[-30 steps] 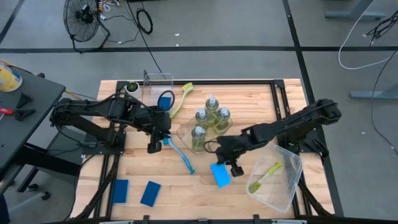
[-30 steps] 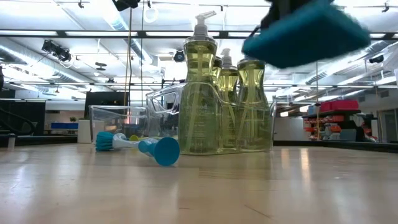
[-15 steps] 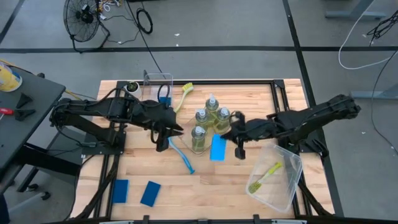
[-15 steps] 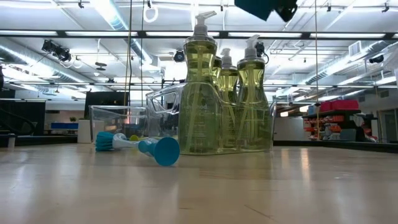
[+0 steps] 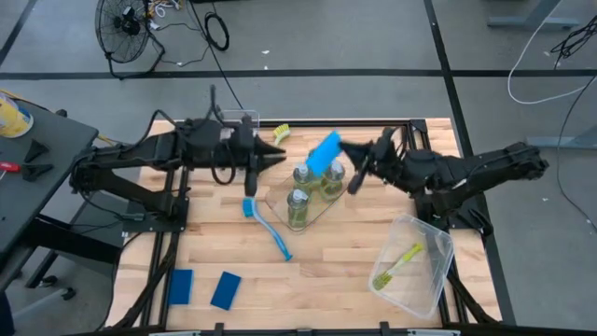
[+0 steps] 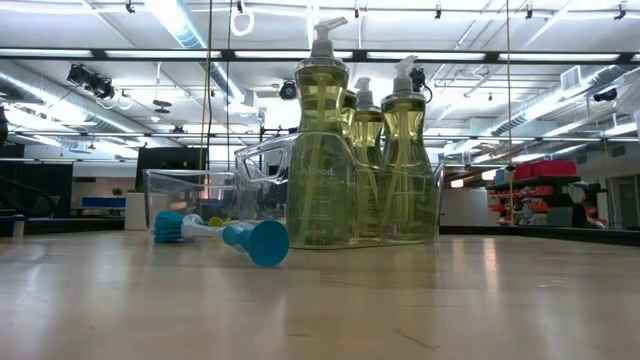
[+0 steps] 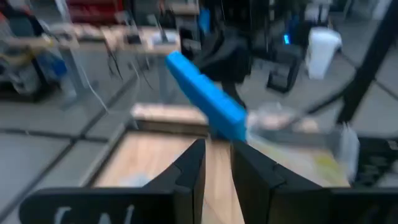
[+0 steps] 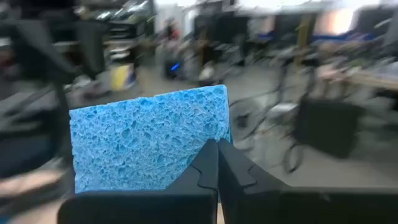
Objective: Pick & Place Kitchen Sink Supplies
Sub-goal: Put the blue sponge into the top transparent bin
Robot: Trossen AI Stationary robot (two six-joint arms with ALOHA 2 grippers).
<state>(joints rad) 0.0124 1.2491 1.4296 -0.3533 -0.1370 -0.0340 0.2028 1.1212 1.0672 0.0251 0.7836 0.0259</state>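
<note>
I should use my left gripper to take over the blue sponge (image 5: 317,160) by its loose end, because the far clear bin (image 5: 241,116) is across the bottles from my right gripper.
My right gripper (image 5: 343,155) is shut on a blue sponge (image 5: 324,152), high above the clear bottles of yellow-green liquid (image 5: 301,175), which stand in a clear caddy with raised sides (image 5: 276,192). My left gripper (image 5: 277,157) hovers raised just left of the bottles, fingers a little apart (image 7: 217,168), touching nothing. It faces the sponge (image 7: 205,96). A blue brush (image 5: 267,224) lies on the table near the caddy. One yellow-green brush (image 5: 280,133) lies by the far edge, another (image 5: 396,265) inside a clear bin. Two blue sponges (image 5: 180,286) (image 5: 225,290) lie flat near the front-left corner. My right gripper pinches the blue sponge between its two fingers at an edge near one corner (image 8: 200,144). The fingers come roughly level from the table's right. The sponge is lifted clear above the bottles and is tilted, sticking out beyond the fingertips toward the left gripper.
A clear bin (image 5: 417,271) sits at the near right with a brush inside. Another clear bin (image 5: 237,119) stands at the far edge, partly behind the left arm. In the low view the bottles (image 6: 322,160) and the blue brush (image 6: 262,242) stand in front of it.
My right gripper has carried the blue sponge up from just above the table's near middle, toward the far edge and over the bottles, out of the low view. My left gripper has risen from beside the blue brush's head and moved toward the far edge.
</note>
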